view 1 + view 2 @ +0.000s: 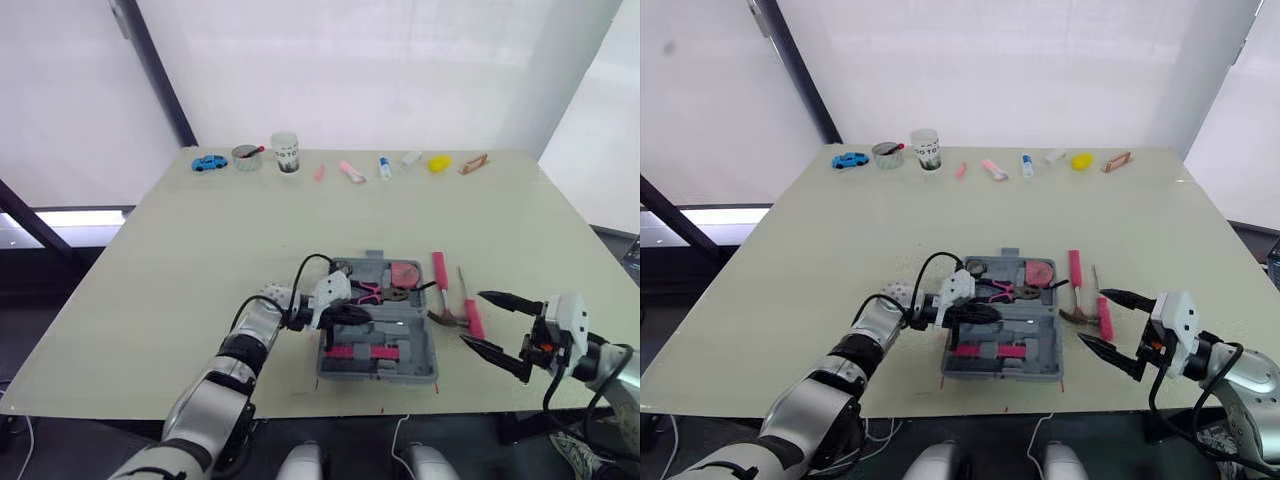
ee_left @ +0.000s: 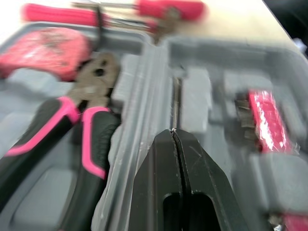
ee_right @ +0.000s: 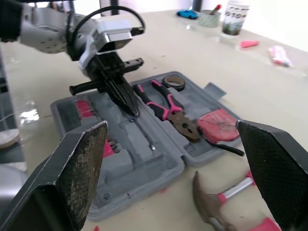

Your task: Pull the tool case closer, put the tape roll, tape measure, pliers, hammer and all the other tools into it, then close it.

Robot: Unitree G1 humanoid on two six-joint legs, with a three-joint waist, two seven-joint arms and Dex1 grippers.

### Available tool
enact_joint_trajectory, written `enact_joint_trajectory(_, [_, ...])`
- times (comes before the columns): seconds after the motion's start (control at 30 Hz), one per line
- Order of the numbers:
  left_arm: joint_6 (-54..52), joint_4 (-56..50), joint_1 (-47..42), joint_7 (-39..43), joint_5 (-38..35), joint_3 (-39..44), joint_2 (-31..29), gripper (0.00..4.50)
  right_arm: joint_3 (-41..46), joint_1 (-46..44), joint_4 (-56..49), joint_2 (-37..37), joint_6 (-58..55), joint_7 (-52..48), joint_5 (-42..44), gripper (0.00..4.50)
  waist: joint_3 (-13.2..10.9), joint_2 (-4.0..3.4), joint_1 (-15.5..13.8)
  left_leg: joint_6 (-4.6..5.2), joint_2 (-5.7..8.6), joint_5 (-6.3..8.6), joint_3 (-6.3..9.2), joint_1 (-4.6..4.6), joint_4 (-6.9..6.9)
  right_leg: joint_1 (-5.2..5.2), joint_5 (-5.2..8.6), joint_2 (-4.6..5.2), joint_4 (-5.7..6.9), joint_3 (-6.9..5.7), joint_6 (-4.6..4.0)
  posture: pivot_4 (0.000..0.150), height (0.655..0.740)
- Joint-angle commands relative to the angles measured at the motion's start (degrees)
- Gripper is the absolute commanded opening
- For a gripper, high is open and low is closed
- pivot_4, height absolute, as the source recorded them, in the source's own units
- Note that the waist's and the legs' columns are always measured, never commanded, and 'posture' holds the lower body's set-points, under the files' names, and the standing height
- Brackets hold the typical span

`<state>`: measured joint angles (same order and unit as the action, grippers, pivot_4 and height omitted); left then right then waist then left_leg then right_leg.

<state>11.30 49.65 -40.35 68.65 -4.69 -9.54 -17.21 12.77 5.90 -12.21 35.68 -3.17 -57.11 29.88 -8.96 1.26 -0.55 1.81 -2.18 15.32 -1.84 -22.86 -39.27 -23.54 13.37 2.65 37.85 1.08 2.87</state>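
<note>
An empty channel (image 1: 366,336) lies between the pink parts and the thin metal stem. So the hammer (image 1: 443,289) will come to rest in there lengthwise when I lower it.
The grey tool case (image 1: 425,345) lies open near the table's front edge. Its far half holds the tape roll (image 1: 342,267), the pink-handled pliers (image 1: 372,293) and the pink tape measure (image 1: 405,272). Pink parts sit in its near half. My left gripper (image 1: 366,315) is shut over the case's hinge line, and a thin metal shaft (image 2: 176,101) lies just beyond its tips. I cannot tell whether the shaft is pinched. The hammer (image 1: 472,318) and a pink-handled tool (image 1: 439,270) lie on the table right of the case. My right gripper (image 1: 471,317) hangs open just above the hammer (image 3: 214,197).
Along the table's far edge stand a blue toy car (image 1: 209,162), a tin (image 1: 246,157), a cup (image 1: 285,152), several small pink and white items and a yellow object (image 1: 439,163). The case sits close to the front table edge (image 1: 300,392).
</note>
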Motion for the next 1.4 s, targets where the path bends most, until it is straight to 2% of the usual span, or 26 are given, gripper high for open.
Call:
enact_joint_trajectory(0.03, [-3.61, -9.83, 1.77, -1.91, -5.45, 6.31, -3.74, 0.01, 3.70, 0.41, 0.29, -1.89, 0.00, 4.12, 1.21, 4.50, -0.01, 0.00, 0.22, 0.00, -0.01, 0.00, 0.01, -0.01, 0.03, -0.02, 0.00, 0.00, 0.00, -0.01, -0.01, 0.150, 0.7400])
enact_joint_trajectory(0.2, [-10.48, -22.96, 9.49, -2.85, -10.69, 11.71, -9.06, 0.01, 6.23, 2.04, 2.94, -3.78, 1.04, 8.05, -0.27, 4.50, -0.02, -0.05, 0.27, -0.01, -0.02, 0.01, 0.01, 0.00, 0.13, -0.02, 0.02, 0.03, -0.06, 0.05, -0.01, 0.150, 0.7400])
enact_joint_trajectory(0.37, [-14.38, -31.43, 18.16, -6.50, -13.93, 17.28, -13.35, 0.01, 8.76, 5.00, 4.73, -5.15, 2.61, 9.78, -0.40, 4.50, -0.05, -0.07, 0.13, -0.01, -0.03, 0.01, 0.03, -0.01, 0.14, -0.02, 0.02, 0.04, -0.11, 0.03, -0.01, 0.150, 0.7400])
enact_joint_trajectory(0.47, [-14.85, -35.08, 25.18, -7.99, -15.01, 20.75, -16.05, 0.93, 10.31, 7.22, 5.19, -6.10, 3.37, 10.71, -0.36, 4.50, -0.06, -0.10, 0.11, -0.01, -0.10, 0.01, 0.06, 0.07, 0.15, -0.01, 0.10, 0.06, -0.08, 0.07, -0.16, 0.150, 0.7400])
enact_joint_trajectory(0.53, [-15.47, -37.51, 29.78, -8.95, -16.14, 23.28, -17.28, 1.79, 11.25, 9.01, 5.43, -6.67, 3.84, 10.76, -0.18, 4.50, -0.06, -0.11, 0.25, -0.01, -0.11, 0.01, 0.05, 0.11, 0.15, -0.02, 0.13, 0.07, -0.07, 0.13, -0.23, 0.150, 0.7400])
enact_joint_trajectory(0.67, [-16.37, -41.15, 38.03, -10.96, -18.00, 27.63, -18.62, 4.00, 13.19, 12.53, 5.70, -7.64, 4.48, 11.23, 0.00, 4.50, -0.08, -0.12, 0.33, -0.02, -0.27, 0.02, 0.02, 0.12, 0.17, -0.03, 0.15, 0.17, -0.09, 0.16, -0.24, 0.150, 0.7400])
enact_joint_trajectory(0.73, [-16.22, -41.88, 41.89, -11.79, -18.76, 29.98, -18.67, 4.45, 14.10, 14.17, 5.96, -8.14, 5.15, 11.74, -0.26, 4.50, -0.08, -0.12, 0.22, -0.02, -0.27, 0.01, 0.00, 0.12, 0.16, -0.04, 0.15, 0.23, -0.09, 0.16, -0.22, 0.150, 0.7400])
enact_joint_trajectory(1.0, [-16.57, -46.05, 54.16, -13.26, -22.39, 36.58, -18.05, 4.45, 16.85, 20.62, 6.08, -10.17, 6.69, 12.96, -0.30, 4.50, -0.08, -0.16, 0.03, -0.05, -0.28, 0.03, -0.09, 0.11, 0.40, -0.17, 0.18, 0.41, -0.24, 0.16, -0.23, 0.150, 0.7400])
enact_joint_trajectory(1.23, [-16.71, -47.72, 52.95, -12.28, -23.15, 34.89, -19.03, 4.45, 15.57, 18.61, 6.26, -10.00, 5.89, 15.54, -2.26, 4.50, -0.09, -0.20, -0.11, -0.07, -0.28, 0.04, -0.10, 0.15, 0.40, -0.24, 0.29, 0.76, -0.24, 0.13, -0.02, 0.150, 0.7400])
enact_joint_trajectory(1.4, [-16.82, -49.85, 48.75, -8.57, -23.28, 31.60, -21.01, 4.45, 10.80, 14.80, 0.74, -9.64, 3.39, 18.73, -5.43, 4.50, -0.10, -0.21, -0.07, -0.05, -0.26, 0.03, -0.16, 0.08, 0.42, -0.26, 0.16, 0.46, -0.23, 0.15, -0.24, 0.150, 0.7400])
